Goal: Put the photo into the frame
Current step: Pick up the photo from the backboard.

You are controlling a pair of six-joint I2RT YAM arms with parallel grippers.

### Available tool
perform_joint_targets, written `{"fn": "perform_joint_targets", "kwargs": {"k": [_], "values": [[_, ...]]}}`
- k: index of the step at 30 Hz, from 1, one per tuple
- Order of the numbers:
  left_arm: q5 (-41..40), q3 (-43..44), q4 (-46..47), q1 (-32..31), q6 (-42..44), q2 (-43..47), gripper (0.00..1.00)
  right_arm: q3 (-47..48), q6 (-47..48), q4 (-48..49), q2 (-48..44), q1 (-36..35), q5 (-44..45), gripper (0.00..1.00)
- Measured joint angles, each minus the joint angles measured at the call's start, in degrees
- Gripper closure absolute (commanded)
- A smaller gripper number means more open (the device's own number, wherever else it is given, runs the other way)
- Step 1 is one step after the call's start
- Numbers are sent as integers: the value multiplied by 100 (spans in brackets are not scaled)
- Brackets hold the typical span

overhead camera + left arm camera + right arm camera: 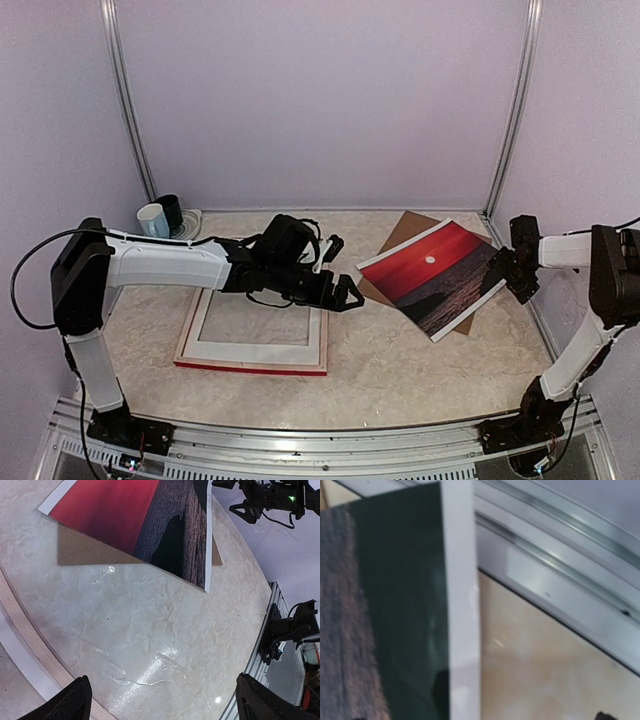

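Observation:
The photo's white border (465,690) is between my right gripper's open fingers, so this gripper should go on toward the photo's corner (499,286) past the backing board before it closes there.
The photo (437,275), a red sunset print with a white border, is tilted over the brown backing board (406,224) at the right. My right gripper (512,268) is at its right edge and is open. The right wrist view shows the photo's dark ground and white border (395,605) close up. The frame (250,367) lies flat at the left centre, showing a red lower edge and a white inner border. My left gripper (345,293) is open and empty above the table between frame and photo. In the left wrist view it (167,702) faces the photo (125,515).
A white mug (152,220) and a dark mug (171,209) stand on a plate at the back left corner. Metal rails run along the table's near edge (320,440). The frame's pale wood side (30,645) shows at the lower left of the left wrist view.

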State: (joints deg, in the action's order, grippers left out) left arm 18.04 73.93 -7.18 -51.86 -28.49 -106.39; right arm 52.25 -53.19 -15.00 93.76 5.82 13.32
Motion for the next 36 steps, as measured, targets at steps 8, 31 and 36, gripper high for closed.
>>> {"fn": "perform_joint_targets", "kwargs": {"k": [8, 31, 36], "values": [[17, -164, 20, 0, 55, 157, 1, 74, 90, 334, 273, 2, 61, 1], [4, -542, 74, 7, 83, 861, 1, -310, 151, 2509, 890, 348, -466, 7], [-22, -654, 68, 48, 94, 966, 2, -345, 146, 2894, 1001, 387, -638, 15]]}}
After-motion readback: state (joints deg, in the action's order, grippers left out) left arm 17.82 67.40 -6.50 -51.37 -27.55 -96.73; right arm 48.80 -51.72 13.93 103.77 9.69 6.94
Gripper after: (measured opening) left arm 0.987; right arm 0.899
